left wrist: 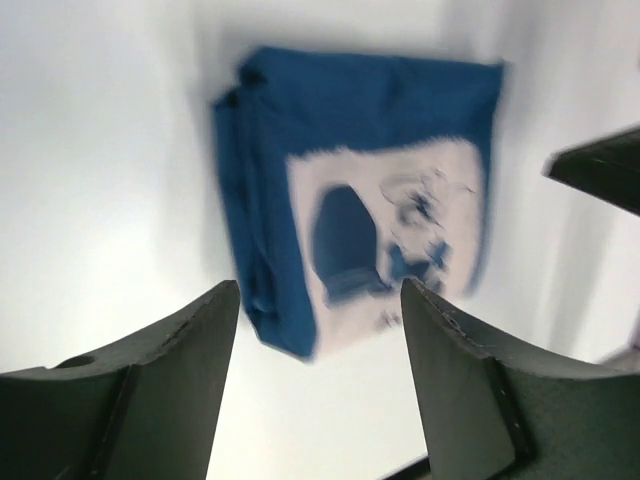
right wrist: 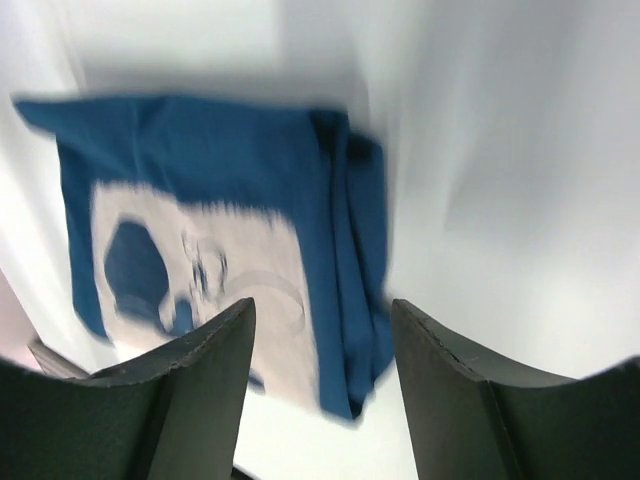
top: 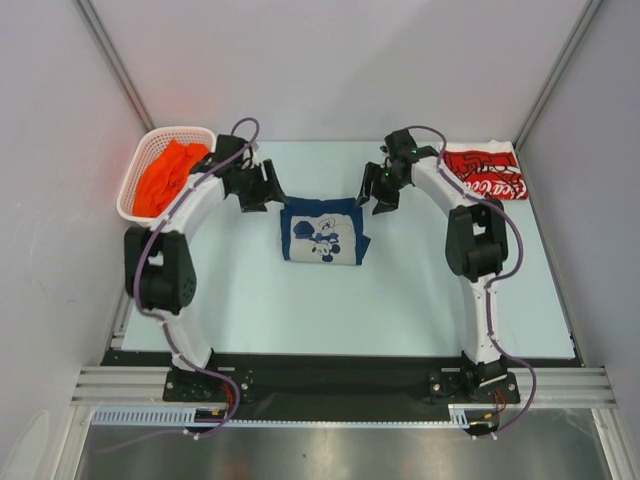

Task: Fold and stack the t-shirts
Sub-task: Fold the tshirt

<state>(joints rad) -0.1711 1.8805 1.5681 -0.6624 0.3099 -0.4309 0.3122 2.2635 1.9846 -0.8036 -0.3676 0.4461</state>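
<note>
The navy blue t-shirt's under layer (left wrist: 233,185) sticks out beyond the t-shirt's side edge. Next, my left gripper goes back and pinches the t-shirt's near corner (top: 288,258) to make the fold straight.
The navy blue t-shirt (top: 322,231) lies folded in a square on the table, white print up. It shows blurred in the left wrist view (left wrist: 350,200) and the right wrist view (right wrist: 230,220). My left gripper (top: 262,187) hovers open and empty just left of its far corner (left wrist: 320,300). My right gripper (top: 380,190) hovers open and empty just right of its far corner (right wrist: 322,320). The red t-shirt (top: 485,172) with white script lies folded at the far right. The orange t-shirt (top: 168,176) lies crumpled in the white basket (top: 140,165).
The basket stands at the far left corner, against the left wall. White walls close in the table on three sides. A black strip and a metal rail run along the near edge by the arm bases.
</note>
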